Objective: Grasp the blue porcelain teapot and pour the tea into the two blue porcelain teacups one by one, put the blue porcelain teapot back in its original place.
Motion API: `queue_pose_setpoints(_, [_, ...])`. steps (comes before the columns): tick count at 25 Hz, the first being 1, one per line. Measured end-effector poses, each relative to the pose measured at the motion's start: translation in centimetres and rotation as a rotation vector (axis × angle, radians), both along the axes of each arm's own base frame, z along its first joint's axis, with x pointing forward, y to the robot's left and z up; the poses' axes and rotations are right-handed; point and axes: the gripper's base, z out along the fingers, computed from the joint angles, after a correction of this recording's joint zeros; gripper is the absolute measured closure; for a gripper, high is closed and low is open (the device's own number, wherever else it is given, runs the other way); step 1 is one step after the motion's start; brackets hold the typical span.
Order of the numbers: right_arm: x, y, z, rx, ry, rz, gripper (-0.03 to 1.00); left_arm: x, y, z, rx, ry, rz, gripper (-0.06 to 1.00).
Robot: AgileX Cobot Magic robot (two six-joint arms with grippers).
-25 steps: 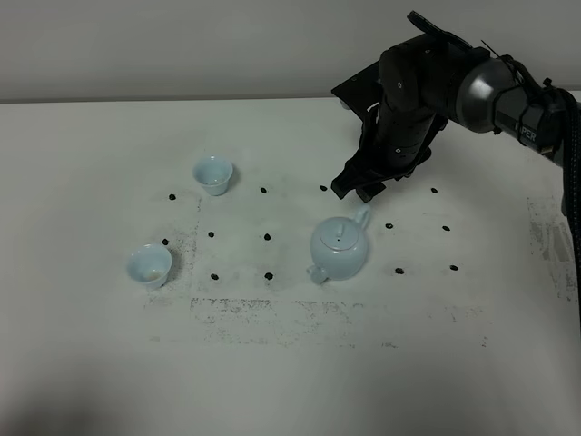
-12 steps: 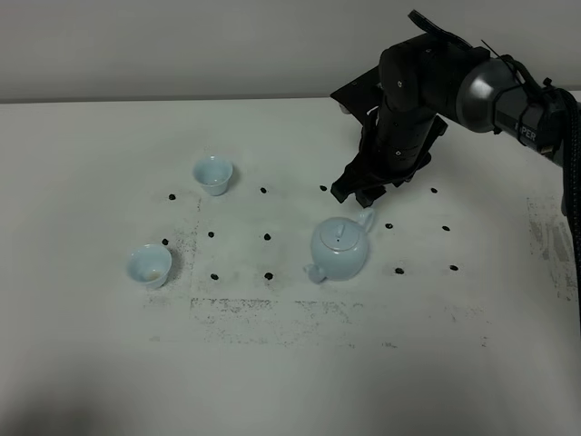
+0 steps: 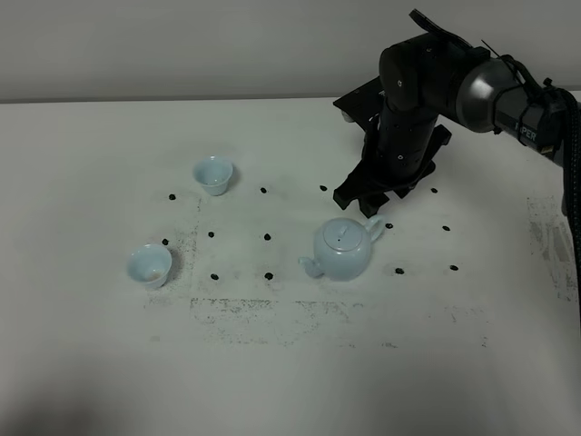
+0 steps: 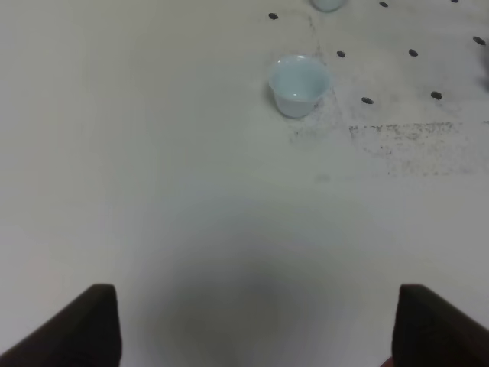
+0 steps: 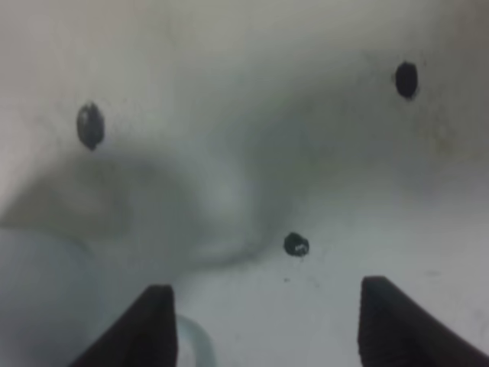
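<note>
My right gripper should first back away and nudge the teapot's handle [image 3: 376, 227] around toward the front, because the handle points toward the back, outside this gripper's open fingers.
The blue porcelain teapot [image 3: 340, 251] stands on the table, spout toward the front left and loop handle [image 3: 373, 227] toward the back right. My right gripper [image 3: 359, 201] hangs open just behind the handle, holding nothing. In the right wrist view the teapot's body [image 5: 42, 294] and a bit of the handle [image 5: 195, 342] lie beside one fingertip [image 5: 145, 329]; the gripper [image 5: 267, 329] is open. Two blue porcelain teacups stand to the left: one farther back [image 3: 212, 174], one nearer [image 3: 150, 265]. The left gripper [image 4: 260, 336] is open over bare table, with the near teacup [image 4: 299, 84] ahead.
Rows of small black dots [image 3: 268, 236] mark the white table [image 3: 290, 363], with a scuffed dark patch [image 3: 272, 309] in front of the teapot. The right arm's black body [image 3: 427, 82] rises over the back right.
The right gripper has come down and slightly right, close to the handle. The teapot has turned a little: its handle swung right and its spout shifted left.
</note>
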Motion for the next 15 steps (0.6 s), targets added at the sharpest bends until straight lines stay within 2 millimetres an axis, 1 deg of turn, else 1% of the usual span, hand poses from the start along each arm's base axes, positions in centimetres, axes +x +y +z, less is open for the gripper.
queue_pose_setpoints(7, [-0.1,-0.1,0.0,-0.010,0.014,-0.034,0.43,0.0,0.0,0.0,0.000,0.000,0.000,0.22])
queue_pose_setpoints(11, [0.5,-0.6,0.2,-0.050,-0.055,-0.077,0.43,0.0,0.0,0.0,0.000,0.000,0.000,0.22])
queue_pose_setpoints(15, [0.6,-1.2,2.1,-0.074,-0.124,-0.111,0.43,0.0,0.0,0.0,0.000,0.000,0.000,0.22])
